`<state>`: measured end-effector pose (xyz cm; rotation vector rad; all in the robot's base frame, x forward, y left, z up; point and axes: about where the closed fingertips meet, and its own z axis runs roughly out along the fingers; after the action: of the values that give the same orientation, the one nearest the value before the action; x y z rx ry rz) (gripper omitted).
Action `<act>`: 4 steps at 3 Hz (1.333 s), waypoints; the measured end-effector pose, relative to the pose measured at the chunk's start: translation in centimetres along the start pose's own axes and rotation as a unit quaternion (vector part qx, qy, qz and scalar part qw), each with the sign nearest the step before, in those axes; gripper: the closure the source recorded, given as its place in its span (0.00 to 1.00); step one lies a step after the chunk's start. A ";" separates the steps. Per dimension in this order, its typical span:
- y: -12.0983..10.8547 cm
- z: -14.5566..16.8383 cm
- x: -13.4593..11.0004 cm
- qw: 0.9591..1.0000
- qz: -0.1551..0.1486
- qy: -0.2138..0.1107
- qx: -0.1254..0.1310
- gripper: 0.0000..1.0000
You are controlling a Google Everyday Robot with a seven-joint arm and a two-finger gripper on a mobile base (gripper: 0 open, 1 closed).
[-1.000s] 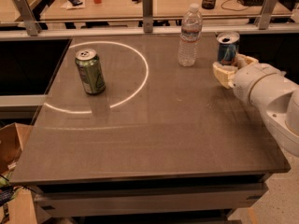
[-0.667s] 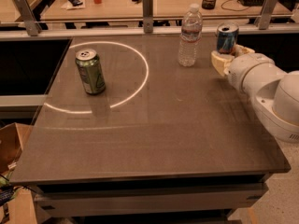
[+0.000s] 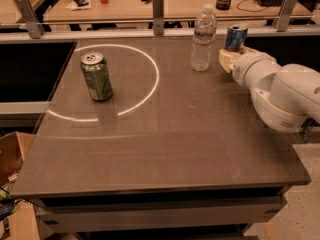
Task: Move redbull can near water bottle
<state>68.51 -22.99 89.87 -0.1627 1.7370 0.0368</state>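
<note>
The redbull can [image 3: 236, 36] is hanging upright with a small space between it and the water bottle. My gripper should go on lowering the can until the can's base touches the grey table [image 3: 228, 74].
The redbull can [image 3: 236, 36], slim and blue-and-silver, is at the table's far right, just right of the water bottle [image 3: 203, 40], a clear ribbed bottle with a white cap. My gripper [image 3: 233, 55] reaches in from the right, and its pale fingers [image 3: 226, 60] are shut around the can's lower part. The can is upright and looks held slightly above the table. A small gap separates it from the bottle.
A wider green can [image 3: 96, 77] stands at the left inside a white ring of light on the grey table [image 3: 175, 139]. A metal rail [image 3: 158, 6] runs along the far edge, with a cluttered wooden desk behind it. A cardboard box [image 3: 11, 156] sits low on the left.
My gripper has carried the redbull can to the left, toward the far edge and closer to the water bottle. The bottle and the green can have not moved.
</note>
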 end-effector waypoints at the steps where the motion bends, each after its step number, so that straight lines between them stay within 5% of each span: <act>1: -0.7 1.8 0.5 1.000 0.024 0.002 0.012 1.00; 3: -1.3 2.8 1.7 0.999 0.024 0.014 0.017 1.00; 4: -1.2 2.9 1.6 0.999 0.024 0.014 0.016 0.82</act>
<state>71.21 -23.97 87.86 -0.0983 1.7676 0.0418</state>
